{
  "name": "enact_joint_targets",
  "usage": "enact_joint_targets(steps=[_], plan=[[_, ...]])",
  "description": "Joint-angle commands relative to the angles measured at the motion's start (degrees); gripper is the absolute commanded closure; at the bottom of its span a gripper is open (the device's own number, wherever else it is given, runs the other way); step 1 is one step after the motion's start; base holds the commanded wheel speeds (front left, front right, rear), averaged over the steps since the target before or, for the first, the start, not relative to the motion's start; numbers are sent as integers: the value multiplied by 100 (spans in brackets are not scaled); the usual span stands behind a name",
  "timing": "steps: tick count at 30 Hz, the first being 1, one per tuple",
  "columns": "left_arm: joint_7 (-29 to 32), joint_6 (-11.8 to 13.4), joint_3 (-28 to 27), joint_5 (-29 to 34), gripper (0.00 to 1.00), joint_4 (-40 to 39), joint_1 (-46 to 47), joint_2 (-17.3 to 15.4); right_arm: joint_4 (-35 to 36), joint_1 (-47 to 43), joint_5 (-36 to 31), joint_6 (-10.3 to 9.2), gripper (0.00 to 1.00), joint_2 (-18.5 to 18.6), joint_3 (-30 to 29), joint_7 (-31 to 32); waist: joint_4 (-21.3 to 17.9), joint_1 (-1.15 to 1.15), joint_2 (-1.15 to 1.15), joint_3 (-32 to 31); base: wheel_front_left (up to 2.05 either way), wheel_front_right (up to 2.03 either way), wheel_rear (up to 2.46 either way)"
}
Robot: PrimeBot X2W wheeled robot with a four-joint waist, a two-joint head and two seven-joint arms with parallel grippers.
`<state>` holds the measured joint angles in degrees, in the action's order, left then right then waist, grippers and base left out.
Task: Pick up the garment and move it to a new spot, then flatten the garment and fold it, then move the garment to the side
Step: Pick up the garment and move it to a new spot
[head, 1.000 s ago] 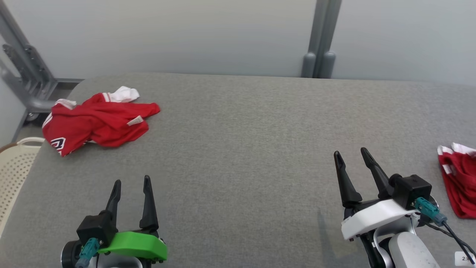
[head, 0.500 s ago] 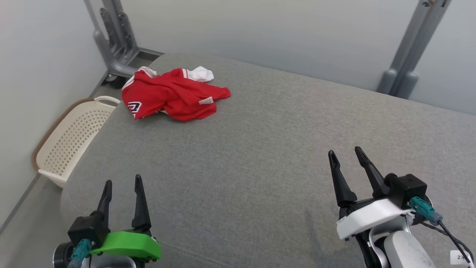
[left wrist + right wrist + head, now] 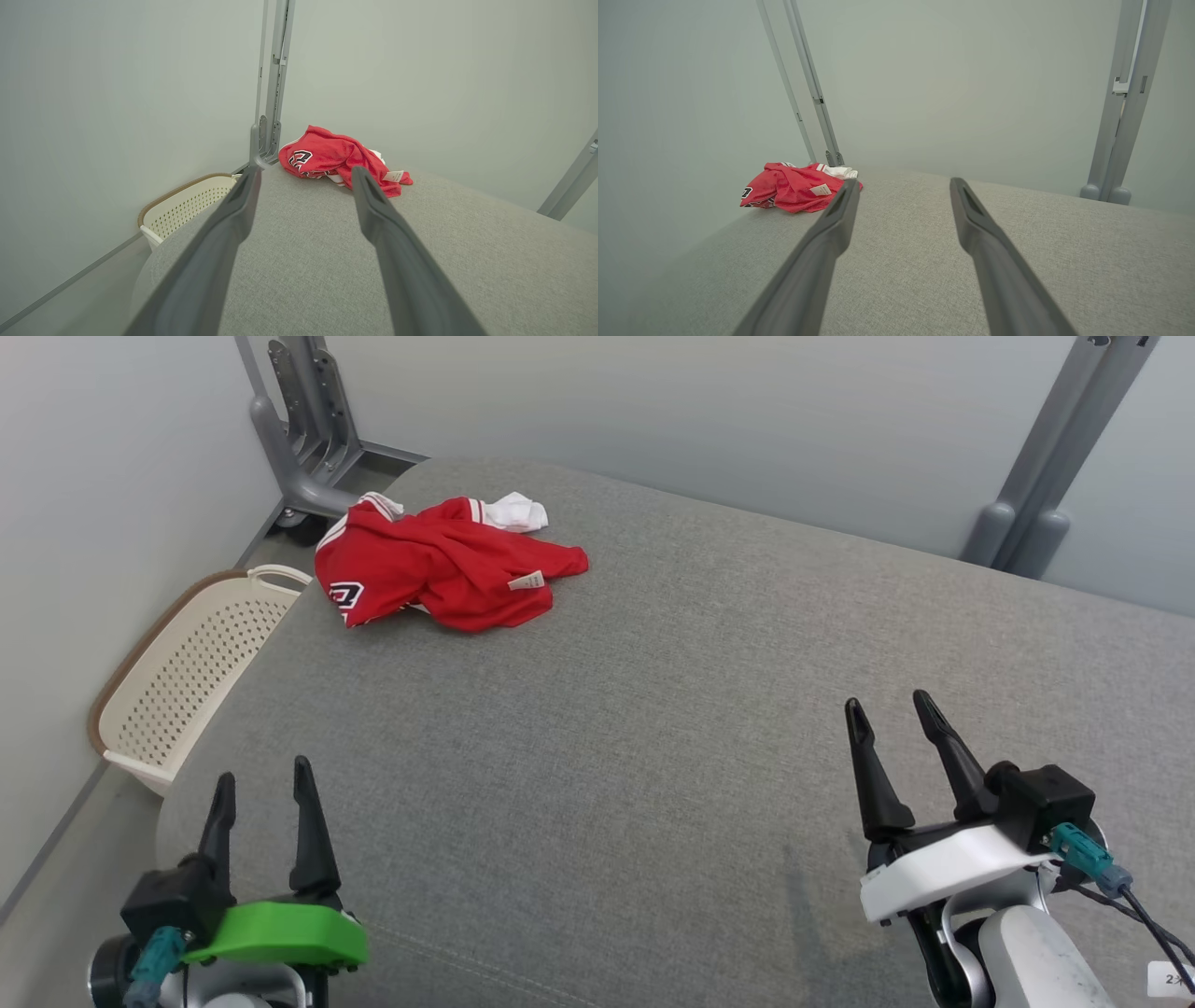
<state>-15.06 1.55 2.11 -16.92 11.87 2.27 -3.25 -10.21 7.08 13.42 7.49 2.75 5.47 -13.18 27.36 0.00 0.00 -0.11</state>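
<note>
My gripper is about to pull the red garment (image 3: 448, 566), and a bit of white cloth (image 3: 516, 513) shows behind the bunched folds. The garment will then spread and show a larger white panel.
A crumpled red garment (image 3: 439, 565) with white trim and a small tag lies at the far left corner of the grey padded table (image 3: 672, 709). It also shows in the left wrist view (image 3: 334, 156) and the right wrist view (image 3: 794, 186). My left gripper (image 3: 263, 789) is open at the near left edge of the table, far short of the garment. Over the near right part of the table my right gripper (image 3: 887, 714) stands open too. Nothing is between the fingers of either one.
A cream perforated laundry basket (image 3: 182, 677) stands on the floor off the table's left edge. Grey metal posts rise behind the table's far left corner (image 3: 303, 425) and at the far right (image 3: 1050, 467). Pale walls close the back and left.
The head camera has turned left, so the garment now sits nearer the picture's middle and the basket shows. A second red garment at the right edge has left the view. Both grippers stay open.
</note>
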Motion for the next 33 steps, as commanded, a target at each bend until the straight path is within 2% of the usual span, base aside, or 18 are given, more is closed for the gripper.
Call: enact_joint_targets(steps=[1, 9, 13, 17, 24, 28, 33], plan=[[-14, -29, -55, 11, 0, -21, 181, -94, 56, 18, -64, 0, 0, 25, -41, -14, -118, 0, 0, 65, 0, 0, 0], [190, -121, -321, -82, 0, 395, 1366, -599, 385, 244, -369, 0, 0, 26, -151, 160, -509, 0, 0, 609, 0, 0, 0], [437, -245, -252, 76, 0, 804, 2217, -983, 589, 433, -550, 0, 0, 26, -170, 268, -723, 0, 0, 1007, 0, 0, 0], [643, -343, -247, 62, 0, 1144, 2906, -1193, 738, 597, -706, 0, 0, 27, -159, 340, -906, 0, 0, 1350, 0, 0, 0], [1442, -445, -313, -122, 0, 2372, 4255, -1558, 995, 1024, -928, -1, 0, 29, 126, 417, -1435, 0, 0, 2102, 0, 0, 0], [1803, -422, -366, -225, 0, 3049, 4821, -1733, 1122, 1226, -1034, 0, 0, 27, 288, 417, -1724, 0, 0, 2447, 0, 0, 0], [2257, -236, -359, -235, 0, 3811, 5269, -1817, 1259, 1336, -1189, 0, 0, 28, 319, 395, -1961, 0, 0, 2795, 0, 0, 0]])
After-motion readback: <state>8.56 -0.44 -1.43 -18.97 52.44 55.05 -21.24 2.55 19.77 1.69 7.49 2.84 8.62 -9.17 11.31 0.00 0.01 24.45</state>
